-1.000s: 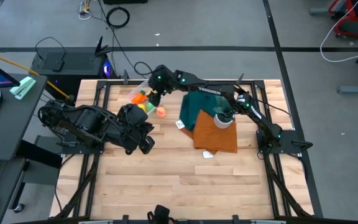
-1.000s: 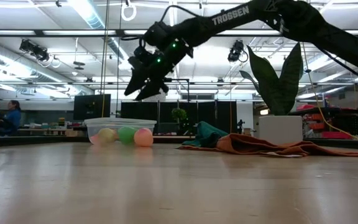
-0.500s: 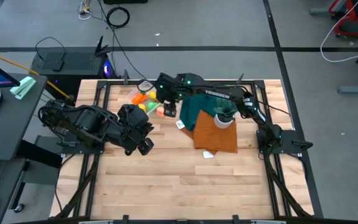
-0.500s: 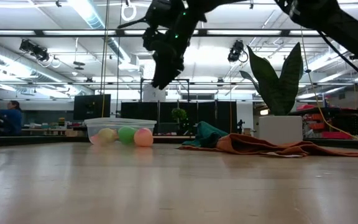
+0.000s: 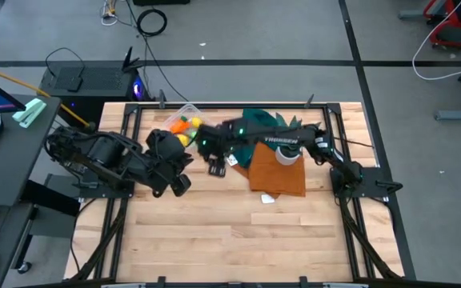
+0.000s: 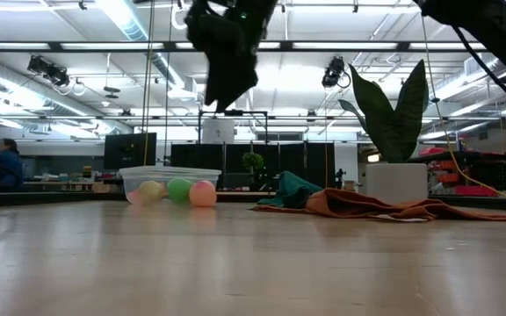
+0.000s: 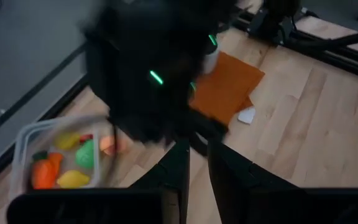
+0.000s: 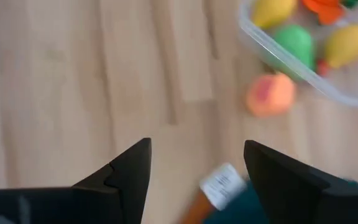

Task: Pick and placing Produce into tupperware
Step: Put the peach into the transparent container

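Observation:
I should move my right gripper's open fingers to either side of the peach (image 8: pixel 270 94) before closing, as they hang over wood (image 8: pixel 182 140), wide of the peach beside the tupperware.
The clear tupperware (image 5: pixel 184 120) stands at the table's far left and holds the orange carrot (image 7: pixel 42 174), two yellow pieces (image 7: pixel 73 179), a green piece (image 8: pixel 294 40) and a tiny red berry (image 8: pixel 323 65). The pink-orange peach (image 8: pixel 271 93) lies on the wood just outside the tupperware's wall (image 7: pixel 101 134); in the high view my right arm hides it. My right gripper (image 8: pixel 196 146) hangs open and empty above bare wood, nearer the table's front than the peach (image 6: pixel 203 193). My left gripper (image 7: pixel 197 158) is shut and empty, raised over the table's left side (image 5: pixel 181 186).
A teal cloth and an orange cloth (image 5: pixel 278 172) lie right of centre, with a potted plant in a white pot (image 6: pixel 396 183) on them. Small white tags (image 5: pixel 269 198) lie beside the cloths. Bare wood (image 5: pixel 238 240) fills the near half.
My right gripper has swung from above the tupperware toward the table's near edge, rising a little and tipping to point more steeply down. It carries nothing. The peach and the tupperware have stayed where they were.

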You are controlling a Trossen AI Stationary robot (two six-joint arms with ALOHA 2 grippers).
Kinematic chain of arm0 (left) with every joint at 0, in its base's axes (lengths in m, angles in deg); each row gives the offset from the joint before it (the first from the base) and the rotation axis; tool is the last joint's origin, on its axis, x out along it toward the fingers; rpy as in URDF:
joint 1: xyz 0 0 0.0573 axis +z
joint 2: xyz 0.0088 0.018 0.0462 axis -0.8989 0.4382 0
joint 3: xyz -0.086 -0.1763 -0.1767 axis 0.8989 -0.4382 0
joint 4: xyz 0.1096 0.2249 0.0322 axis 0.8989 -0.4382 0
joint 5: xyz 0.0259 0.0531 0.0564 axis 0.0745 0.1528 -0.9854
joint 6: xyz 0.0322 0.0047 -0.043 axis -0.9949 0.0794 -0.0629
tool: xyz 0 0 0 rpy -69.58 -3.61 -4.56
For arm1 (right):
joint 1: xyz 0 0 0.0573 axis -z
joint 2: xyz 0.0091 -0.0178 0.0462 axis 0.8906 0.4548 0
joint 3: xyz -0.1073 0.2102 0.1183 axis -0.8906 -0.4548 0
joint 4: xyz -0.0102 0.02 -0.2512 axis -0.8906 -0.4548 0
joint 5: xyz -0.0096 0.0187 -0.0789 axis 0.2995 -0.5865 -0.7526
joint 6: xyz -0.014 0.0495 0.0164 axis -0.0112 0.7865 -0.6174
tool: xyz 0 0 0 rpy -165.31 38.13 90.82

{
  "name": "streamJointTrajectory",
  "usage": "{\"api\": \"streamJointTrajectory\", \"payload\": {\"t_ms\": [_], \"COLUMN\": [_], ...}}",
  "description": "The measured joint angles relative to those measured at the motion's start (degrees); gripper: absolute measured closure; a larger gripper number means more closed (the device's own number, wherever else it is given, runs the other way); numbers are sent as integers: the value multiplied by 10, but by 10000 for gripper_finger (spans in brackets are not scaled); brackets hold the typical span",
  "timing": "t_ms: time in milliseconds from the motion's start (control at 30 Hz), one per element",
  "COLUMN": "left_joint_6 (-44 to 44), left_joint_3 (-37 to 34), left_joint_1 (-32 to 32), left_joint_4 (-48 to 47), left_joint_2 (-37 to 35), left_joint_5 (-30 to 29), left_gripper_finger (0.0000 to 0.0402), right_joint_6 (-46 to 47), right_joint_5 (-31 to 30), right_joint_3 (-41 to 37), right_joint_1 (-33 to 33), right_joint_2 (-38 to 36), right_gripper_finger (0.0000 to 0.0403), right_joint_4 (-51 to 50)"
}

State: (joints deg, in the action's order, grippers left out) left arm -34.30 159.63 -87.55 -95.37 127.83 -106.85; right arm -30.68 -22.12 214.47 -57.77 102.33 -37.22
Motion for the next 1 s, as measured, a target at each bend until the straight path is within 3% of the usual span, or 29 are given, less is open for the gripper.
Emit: {"api": "streamJointTrajectory", "payload": {"t_ms": [333, 500, 667, 833, 1000], "left_joint_6": [3, 34, 54, 59, 60], "left_joint_3": [0, 0, 0, 0, 0], "left_joint_1": [-29, -32, -33, -32, -29], "left_joint_4": [-11, -44, -67, -67, -67], "left_joint_2": [-36, -48, -51, -52, -52], "left_joint_5": [-36, -47, -54, -56, -70], "left_gripper_finger": [338, 342, 344, 338, 341], "right_joint_6": [118, 125, 165, 217, 234], "right_joint_5": [0, -42, -133, -104, -89], "right_joint_3": [-132, -210, -365, -549, -640], "right_joint_1": [-99, -116, -78, -10, 7], "right_joint_2": [2, -19, -121, -246, -300], "right_gripper_finger": [194, 201, 213, 220, 219], "right_joint_4": [230, 261, 349, 518, 551]}}
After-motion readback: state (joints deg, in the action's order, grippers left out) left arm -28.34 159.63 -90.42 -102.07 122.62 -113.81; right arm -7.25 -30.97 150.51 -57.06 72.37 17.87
